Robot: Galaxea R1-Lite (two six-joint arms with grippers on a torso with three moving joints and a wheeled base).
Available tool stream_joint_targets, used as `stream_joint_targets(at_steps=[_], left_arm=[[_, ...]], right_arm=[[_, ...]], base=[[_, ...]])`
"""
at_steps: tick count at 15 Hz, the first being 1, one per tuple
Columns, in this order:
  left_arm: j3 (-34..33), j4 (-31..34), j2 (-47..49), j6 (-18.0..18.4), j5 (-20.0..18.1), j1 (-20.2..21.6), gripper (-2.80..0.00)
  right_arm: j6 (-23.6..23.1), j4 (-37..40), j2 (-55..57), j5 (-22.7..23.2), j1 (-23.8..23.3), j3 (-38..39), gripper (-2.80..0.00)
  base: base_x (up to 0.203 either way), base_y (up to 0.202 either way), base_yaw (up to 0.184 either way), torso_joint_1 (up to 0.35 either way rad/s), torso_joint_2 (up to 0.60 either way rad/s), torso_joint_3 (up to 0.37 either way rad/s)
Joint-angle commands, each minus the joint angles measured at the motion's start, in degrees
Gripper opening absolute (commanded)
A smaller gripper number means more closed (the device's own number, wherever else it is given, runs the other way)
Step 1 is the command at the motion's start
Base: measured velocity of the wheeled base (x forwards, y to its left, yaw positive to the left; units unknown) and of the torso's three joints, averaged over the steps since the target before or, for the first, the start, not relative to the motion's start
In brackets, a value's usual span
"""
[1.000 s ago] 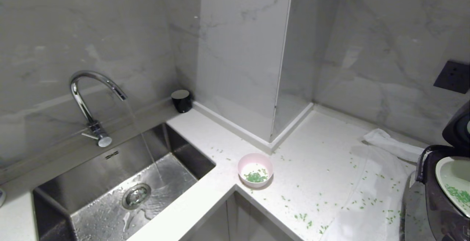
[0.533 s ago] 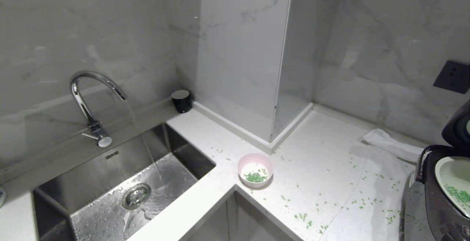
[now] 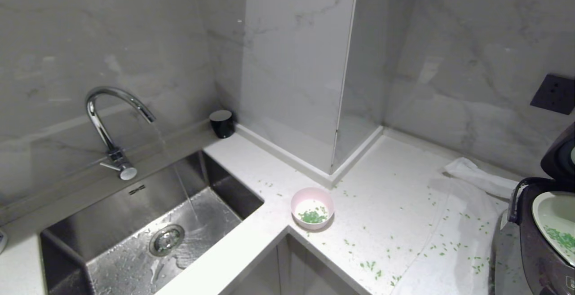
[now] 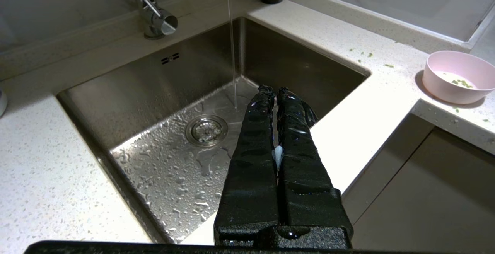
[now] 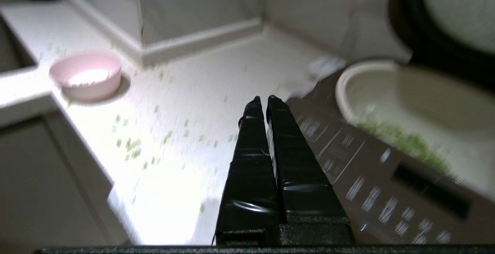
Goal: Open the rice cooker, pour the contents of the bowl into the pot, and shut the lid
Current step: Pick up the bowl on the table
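Note:
The pale pink bowl (image 3: 312, 211) beside the sink still has green grains in it and is far from my right gripper, so next my left gripper grabs the bowl's sink-side rim (image 3: 293, 205).
The pale pink bowl (image 3: 312, 208) stands on the counter corner beside the sink, with a few green grains, the contents (image 3: 313, 217), left in it. At the right edge the dark rice cooker (image 3: 534, 252) has its lid (image 3: 559, 158) raised. The pale pot (image 3: 555, 212) inside holds green grains (image 3: 561, 239). My right gripper (image 5: 262, 99) is shut and empty, in front of the cooker's button panel (image 5: 367, 169), with the bowl (image 5: 86, 75) off to its side. My left gripper (image 4: 273, 89) is shut, wet and empty, above the sink's front edge. Neither gripper shows in the head view.
Water runs from the chrome faucet (image 3: 110, 120) into the steel sink (image 3: 148, 227). Green grains lie scattered over the white counter (image 3: 386, 205). A white cloth (image 3: 476, 176) lies left of the cooker, a black cup (image 3: 222, 123) in the back corner, and a wall socket (image 3: 555, 94) above the cooker.
The shadow on the counter left of the cooker has faded. Bowl, cooker and raised lid stand as before, and the water keeps running.

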State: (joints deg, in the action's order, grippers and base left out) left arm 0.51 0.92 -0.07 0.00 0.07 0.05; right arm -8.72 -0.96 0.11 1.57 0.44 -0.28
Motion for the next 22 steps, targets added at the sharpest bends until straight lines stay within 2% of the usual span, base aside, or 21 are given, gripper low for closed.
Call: stream_joint_targets(at_steps=[1,3,5,7,11,14,16,18,20,22], left_arm=[[0.11,0.27,0.05,0.3,0.1,0.13,-2.8],[1.19,0.32,1.09,1.93,-0.48,0.24,-2.8],[5.57,0.29,6.23,2.15,-1.63,0.38,-2.8],[10.68,-0.36,16.25,1.95,-3.36,0.8,-2.8],[18.05,-6.0,41.2,0.95,-6.77,0.1,-2.8],[25.96,-9.37,57.81,-1.41,-7.31,-5.65,-2.8],[34.36,-9.93,66.57,-5.38,-6.64,-14.59,-2.8],[40.92,-8.98,74.41,-8.5,-3.52,-20.39,-2.8],[47.46,-7.88,83.59,-12.3,1.25,-24.65,-2.8],[53.46,-6.28,91.51,-14.79,4.01,-28.44,-2.8]], right_arm=[[0.67,2.26,-0.11,0.61,0.0,0.11,-2.8],[1.15,1.75,-0.11,0.72,0.0,0.19,-2.8],[4.19,1.76,-0.11,0.27,0.0,0.11,-2.8],[6.61,1.67,-0.11,-0.78,0.0,0.19,-2.8],[6.61,1.67,-0.11,-0.95,0.0,0.19,-2.8],[6.63,1.67,-0.11,-0.95,0.0,0.19,-2.8],[6.61,1.67,-0.11,-0.95,0.0,0.19,-2.8],[6.7,1.67,-0.11,-0.95,0.0,0.19,-2.8],[6.61,1.67,-0.11,-0.95,0.0,0.19,-2.8],[6.61,1.67,-0.11,-0.95,0.0,0.19,-2.8]], base=[[0.0,0.0,0.0,0.0,0.0,0.0],[0.0,0.0,0.0,0.0,0.0,0.0],[0.0,0.0,0.0,0.0,0.0,0.0],[0.0,0.0,0.0,0.0,0.0,0.0],[0.0,0.0,0.0,0.0,0.0,0.0],[0.0,0.0,0.0,0.0,0.0,0.0],[0.0,0.0,0.0,0.0,0.0,0.0],[0.0,0.0,0.0,0.0,0.0,0.0],[0.0,0.0,0.0,0.0,0.0,0.0],[0.0,0.0,0.0,0.0,0.0,0.0]])
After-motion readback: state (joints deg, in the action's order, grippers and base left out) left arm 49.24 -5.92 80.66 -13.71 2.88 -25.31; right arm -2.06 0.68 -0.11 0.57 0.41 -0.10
